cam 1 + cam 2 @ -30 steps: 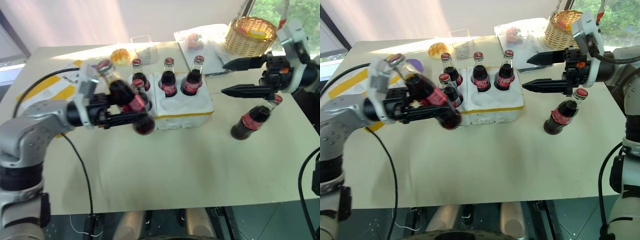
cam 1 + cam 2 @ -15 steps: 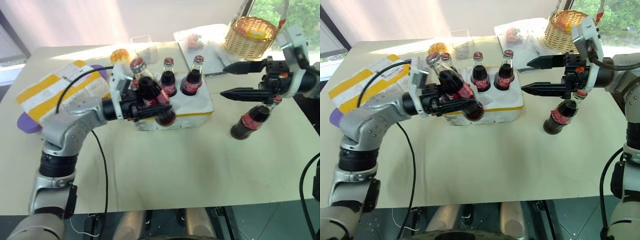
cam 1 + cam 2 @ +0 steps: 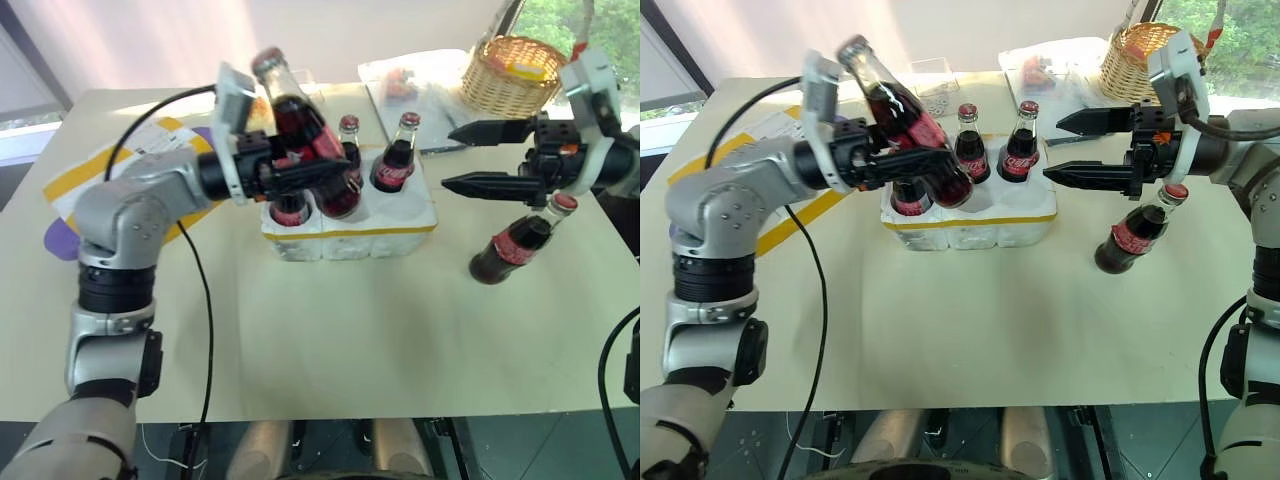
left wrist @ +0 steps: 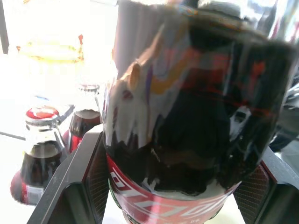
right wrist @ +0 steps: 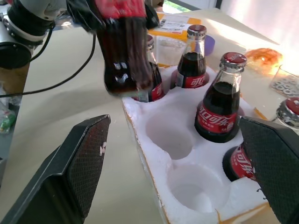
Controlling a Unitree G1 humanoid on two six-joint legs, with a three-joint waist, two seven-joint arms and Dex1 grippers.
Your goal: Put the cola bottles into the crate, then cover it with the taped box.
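Note:
Next, my left gripper turns the cola bottle (image 3: 908, 124) upright over the empty near middle well (image 5: 170, 136) before lowering it, because the bottle is tilted in the gripper above the crate.
My left gripper (image 3: 335, 172) is shut on a cola bottle (image 3: 295, 115), which hangs tilted above the crate (image 3: 350, 235), its cap up and to the left. In the left wrist view its dark body (image 4: 196, 116) sits between my fingers (image 4: 79, 186). The crate is a low white foam tray with a yellow band. Several cola bottles (image 3: 400, 160) stand in it, and two near wells (image 5: 170, 135) are empty. Another cola bottle (image 3: 515, 245) stands on the table to the crate's right. My right gripper (image 3: 447, 157) hovers open just above it, pointing at the crate. The taped box (image 3: 75, 175) lies at the far left.
A wicker basket (image 3: 510, 70) and clear plastic containers (image 3: 400, 85) sit along the table's back edge. A purple object (image 3: 55, 235) pokes out beside the taped box. A black cable (image 3: 200, 290) hangs from my left arm over the table's left part.
My left gripper has carried its cola bottle to the right and upward, from beside the crate's left end to above it. The right gripper has stayed put.

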